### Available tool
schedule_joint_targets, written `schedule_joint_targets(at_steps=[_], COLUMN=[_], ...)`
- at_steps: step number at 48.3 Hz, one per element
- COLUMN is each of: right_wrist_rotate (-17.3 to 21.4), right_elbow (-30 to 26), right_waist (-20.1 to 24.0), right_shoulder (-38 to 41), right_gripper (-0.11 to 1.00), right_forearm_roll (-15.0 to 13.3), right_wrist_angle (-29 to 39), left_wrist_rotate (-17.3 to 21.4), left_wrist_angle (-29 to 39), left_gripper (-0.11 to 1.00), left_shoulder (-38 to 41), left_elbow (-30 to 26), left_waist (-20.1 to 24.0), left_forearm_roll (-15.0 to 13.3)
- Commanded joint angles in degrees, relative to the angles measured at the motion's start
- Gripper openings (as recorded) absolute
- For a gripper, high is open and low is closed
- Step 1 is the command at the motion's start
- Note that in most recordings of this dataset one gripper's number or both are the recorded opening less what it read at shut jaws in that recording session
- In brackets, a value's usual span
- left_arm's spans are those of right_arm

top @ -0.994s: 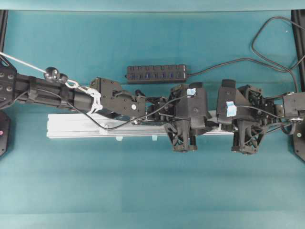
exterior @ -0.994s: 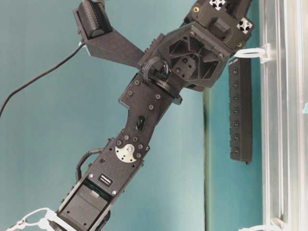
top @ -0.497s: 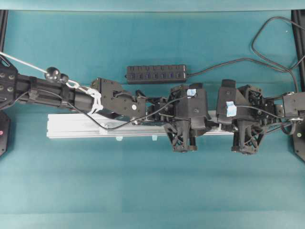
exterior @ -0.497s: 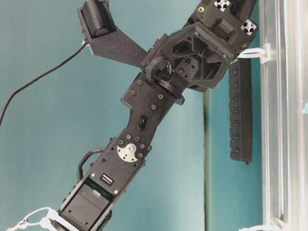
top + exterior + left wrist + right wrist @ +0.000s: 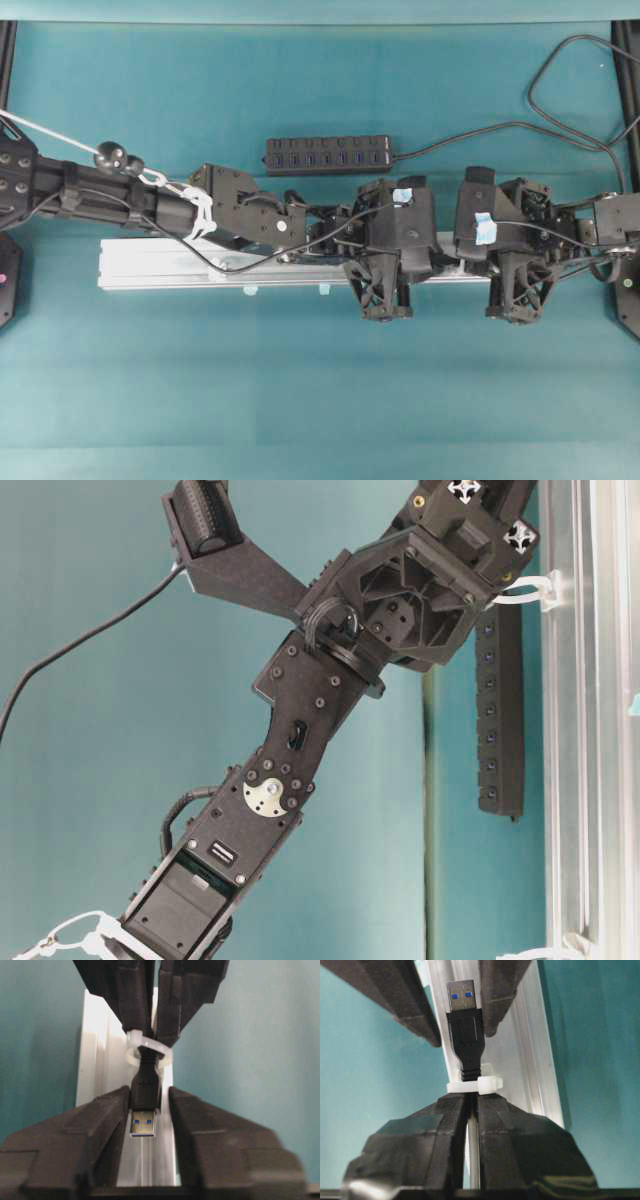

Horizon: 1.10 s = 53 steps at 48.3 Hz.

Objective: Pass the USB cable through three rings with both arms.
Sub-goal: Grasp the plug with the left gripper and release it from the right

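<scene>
My right gripper is holding the USB cable behind the ring (image 5: 474,1085). It should open while my left gripper pulls the plug (image 5: 468,1035) out, then take it past the ring.
The USB cable's black plug (image 5: 146,1091) with its silver tip (image 5: 460,994) pokes through one whitish ring (image 5: 490,1083) on the rail. My right gripper (image 5: 471,1100) is shut on the USB cable just behind that ring. From the other side, my left gripper (image 5: 148,1097) straddles the plug: one finger (image 5: 112,1110) touches it, while a narrow gap shows at the other finger. In the table-level view two rings (image 5: 522,586) (image 5: 538,952) stand on the rail edge. Overhead, the left arm (image 5: 240,212) and the right arm (image 5: 520,235) meet over the rail, hiding the plug but not the left ring.
The long silver aluminium rail (image 5: 160,266) lies across the table's middle. A black multi-port hub (image 5: 328,154) sits behind it, its cable (image 5: 560,70) looping to the back right. Two pale-blue tape tabs (image 5: 250,290) stick out at the rail's front edge.
My left gripper's jaws have narrowed around the plug. Its wrist has barely shifted. The right gripper has stayed shut in place.
</scene>
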Motion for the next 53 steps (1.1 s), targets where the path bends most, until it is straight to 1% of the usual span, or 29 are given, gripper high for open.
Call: schedule_joint_targets(at_steps=[1,4,41,48,53], right_wrist_rotate=[0.5,0.5,1.1,1.1,1.1], right_elbow=[-0.4,-0.4,0.0,0.0,0.1], right_waist=[-0.1,-0.1,-0.1,-0.1,-0.1], right_shoulder=[-0.4,-0.3,-0.6,-0.6,-0.7], right_gripper=[-0.08,-0.08,-0.07,-0.02,0.08], right_forearm_roll=[0.1,0.1,0.1,0.1,0.1], right_wrist_angle=[-0.5,-0.5,-0.2,-0.2,0.7], left_wrist_rotate=[-0.1,0.0,0.0,0.0,0.1], left_wrist_angle=[-0.2,-0.2,-0.2,-0.2,-0.2], left_gripper=[0.29,0.25,0.25,0.25,0.25], left_shoulder=[-0.3,-0.4,-0.7,-0.7,-0.8], left_elbow=[-0.6,-0.7,-0.4,-0.4,-0.4], left_waist=[-0.1,-0.1,0.3,0.4,0.4], left_forearm_roll=[0.1,0.1,0.1,0.1,0.1])
